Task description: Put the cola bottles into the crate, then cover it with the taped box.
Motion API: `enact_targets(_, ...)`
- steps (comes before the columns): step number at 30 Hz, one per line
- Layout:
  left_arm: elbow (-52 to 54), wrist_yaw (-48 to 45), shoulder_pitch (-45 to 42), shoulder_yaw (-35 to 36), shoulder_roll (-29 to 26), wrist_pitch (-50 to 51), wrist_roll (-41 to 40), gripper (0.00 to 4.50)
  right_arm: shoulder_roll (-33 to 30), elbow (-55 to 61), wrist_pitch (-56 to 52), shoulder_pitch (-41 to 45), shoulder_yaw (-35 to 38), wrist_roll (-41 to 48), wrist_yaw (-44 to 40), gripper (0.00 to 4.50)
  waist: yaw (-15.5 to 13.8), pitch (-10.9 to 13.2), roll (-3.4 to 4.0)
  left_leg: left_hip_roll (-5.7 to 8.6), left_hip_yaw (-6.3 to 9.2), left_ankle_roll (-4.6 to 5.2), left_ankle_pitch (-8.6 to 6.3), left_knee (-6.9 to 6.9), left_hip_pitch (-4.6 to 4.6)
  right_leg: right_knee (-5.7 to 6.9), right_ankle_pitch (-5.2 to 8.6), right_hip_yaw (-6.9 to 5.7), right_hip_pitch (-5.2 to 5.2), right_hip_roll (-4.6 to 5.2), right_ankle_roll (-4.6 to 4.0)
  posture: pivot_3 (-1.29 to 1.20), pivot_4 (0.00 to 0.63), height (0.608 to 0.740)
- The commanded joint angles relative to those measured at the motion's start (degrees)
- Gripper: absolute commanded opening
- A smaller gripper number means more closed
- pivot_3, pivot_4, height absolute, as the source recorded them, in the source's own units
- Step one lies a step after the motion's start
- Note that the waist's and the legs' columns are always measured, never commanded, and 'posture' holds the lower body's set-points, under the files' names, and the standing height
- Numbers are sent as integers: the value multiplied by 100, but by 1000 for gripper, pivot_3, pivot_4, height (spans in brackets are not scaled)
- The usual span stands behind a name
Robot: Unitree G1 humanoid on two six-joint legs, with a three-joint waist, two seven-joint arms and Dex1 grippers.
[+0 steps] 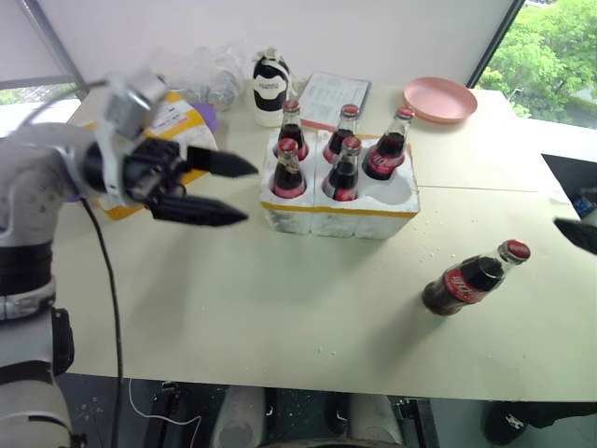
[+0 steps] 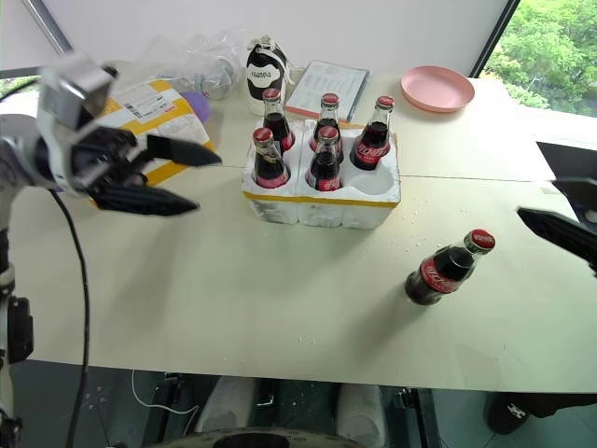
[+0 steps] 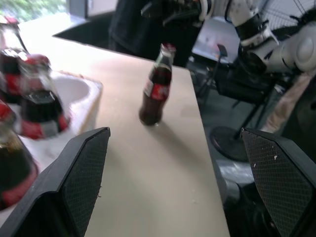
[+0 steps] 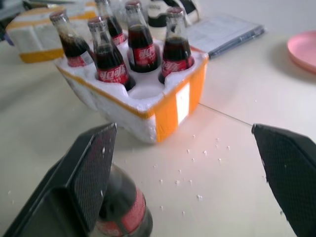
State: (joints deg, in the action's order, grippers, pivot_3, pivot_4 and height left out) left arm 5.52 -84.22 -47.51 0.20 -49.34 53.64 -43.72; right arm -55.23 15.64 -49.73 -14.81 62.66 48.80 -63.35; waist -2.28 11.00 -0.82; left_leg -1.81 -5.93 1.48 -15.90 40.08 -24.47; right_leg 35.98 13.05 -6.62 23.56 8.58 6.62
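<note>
My gripper will lower the loose bottle [image 1: 474, 279] into the crate, and the bottle will go down only as far as its label, because the seated cola bottles show their necks [image 1: 349, 155] above the crate.
The white crate [image 1: 340, 217] with a yellow band stands mid-table. Five cola bottles [image 1: 289, 173] sit in its wells, and the front right well [image 1: 392, 187] is empty. A sixth cola bottle [image 1: 471, 280] stands upright on the table, to the right of the crate and nearer me. My left gripper [image 1: 250, 194] hangs open and empty just left of the crate, pointing toward it. My right gripper [image 4: 181, 129] is open and empty at the table's right side, beside the loose bottle [image 4: 121, 212]. The taped box [image 2: 154, 107] lies at the back left, partly hidden behind my left hand.
A squat black bottle [image 1: 270, 84] with a white label stands behind the crate, next to a printed sheet [image 1: 331, 98]. A pink plate [image 1: 440, 98] sits at the back right and a clear plastic bag [image 1: 201, 75] at the back left. White crumbs dot the table.
</note>
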Motion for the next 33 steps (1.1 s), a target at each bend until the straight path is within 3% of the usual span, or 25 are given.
enact_targets(1,-38,-55,-127,-318,130,-511,335,4432,405,603,70,-632,520,48,-43,4500,12,-3,10,2,1,2,-1,-2,-1,-4,0,3,1,2,0,0,150,740)
enact_targets(7,-326,-48,-304,-620,484,-851,601,4432,1519,2016,221,-1457,128,164,620,4500,35,-9,25,-2,4,3,-2,-10,4,3,1,7,6,-3,-2,0,150,740)
enact_targets(13,-425,2,-368,-689,663,-984,714,4432,2427,2569,786,-1536,-1321,-216,1287,4500,46,-12,33,-4,7,6,-4,-9,3,1,12,12,10,-1,-20,0,150,740)
enact_targets(19,-350,57,-367,-681,672,-1009,751,4432,2509,2333,1113,-1282,-2086,-346,1658,4500,26,-13,34,1,4,9,-5,-8,1,2,11,13,11,-1,-19,0,150,740)
enact_targets(33,-150,292,-417,-467,606,-779,553,4432,2282,1316,1477,-451,-2847,-601,1986,4500,18,-13,34,2,2,10,-5,-9,0,3,8,13,11,-2,-14,0,150,740)
